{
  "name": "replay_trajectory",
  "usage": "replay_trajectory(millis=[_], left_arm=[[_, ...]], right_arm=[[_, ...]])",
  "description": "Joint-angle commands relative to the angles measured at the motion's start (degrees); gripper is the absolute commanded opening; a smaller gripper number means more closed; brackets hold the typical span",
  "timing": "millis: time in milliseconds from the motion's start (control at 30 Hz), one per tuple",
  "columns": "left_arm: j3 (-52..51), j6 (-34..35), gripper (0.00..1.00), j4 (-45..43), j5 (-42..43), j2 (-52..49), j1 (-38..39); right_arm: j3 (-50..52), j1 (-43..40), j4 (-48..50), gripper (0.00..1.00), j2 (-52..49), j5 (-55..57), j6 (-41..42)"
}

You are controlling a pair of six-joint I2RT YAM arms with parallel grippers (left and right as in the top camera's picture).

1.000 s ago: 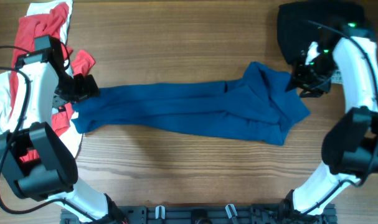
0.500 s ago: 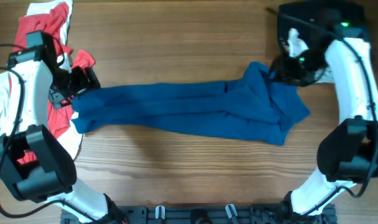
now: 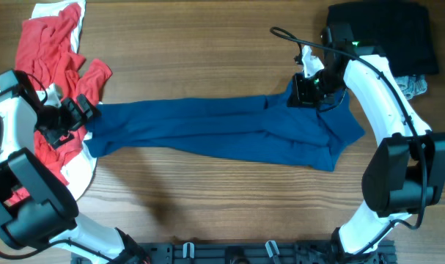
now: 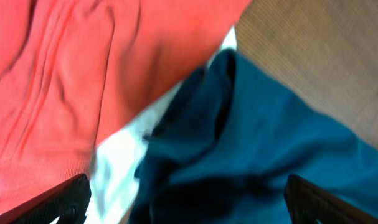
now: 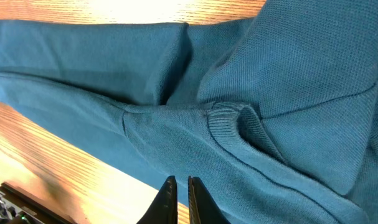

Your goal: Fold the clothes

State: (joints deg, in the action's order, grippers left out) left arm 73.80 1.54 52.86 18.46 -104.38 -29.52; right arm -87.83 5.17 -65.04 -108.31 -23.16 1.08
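The dark blue T-shirt's end (image 3: pixel 101 140) by the red shirt is far away from my right gripper. Next, my left gripper folds that end over toward the T-shirt's middle (image 3: pixel 193 122).
The dark blue T-shirt (image 3: pixel 222 132) lies stretched in a long band across the table's middle, bunched in folds at its right end. My left gripper (image 3: pixel 81 116) is open at the shirt's left end, where it meets the red shirt (image 3: pixel 57 37) and white fabric (image 3: pixel 79 158). In the left wrist view its fingers stand wide apart (image 4: pixel 187 183) over blue shirt (image 4: pixel 269 155), white fabric (image 4: pixel 117 162) and red shirt (image 4: pixel 64 81). My right gripper (image 3: pixel 304 92) hovers over the bunched right end, shut and empty (image 5: pixel 181 182), above the ribbed collar (image 5: pixel 229 121).
A black garment (image 3: pixel 383 33) lies at the back right corner, with a small grey patterned cloth (image 3: pixel 416 86) beside it. The red and white clothes pile fills the left edge. Bare wood (image 3: pixel 207 205) shows in front of and behind the blue shirt.
My right gripper has moved left from beside the black garment to over the blue shirt's bunched right end. My left gripper has drawn back left and slightly toward the front.
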Motion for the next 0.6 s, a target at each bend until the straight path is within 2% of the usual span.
replay_trajectory(millis=[0, 167, 433, 567], left_arm=[[-3.3, -2.6, 1.0, -5.6, 3.9, 0.3, -0.4], [-6.2, -5.8, 0.99, -9.0, 7.0, 0.3, -0.4], [-11.3, -5.8, 0.77, -14.4, 7.7, 0.1, 0.3], [-12.3, -5.8, 0.7, -15.8, 7.6, 0.1, 0.6]], right_arm=[[0.2, 0.0, 0.3, 0.08, 0.5, -0.4, 0.6], [0.2, 0.0, 0.3, 0.1, 0.5, 0.3, 0.6], [0.2, 0.0, 0.1, 0.11, 0.5, 1.4, 0.6], [0.2, 0.0, 0.1, 0.11, 0.5, 1.4, 0.6]])
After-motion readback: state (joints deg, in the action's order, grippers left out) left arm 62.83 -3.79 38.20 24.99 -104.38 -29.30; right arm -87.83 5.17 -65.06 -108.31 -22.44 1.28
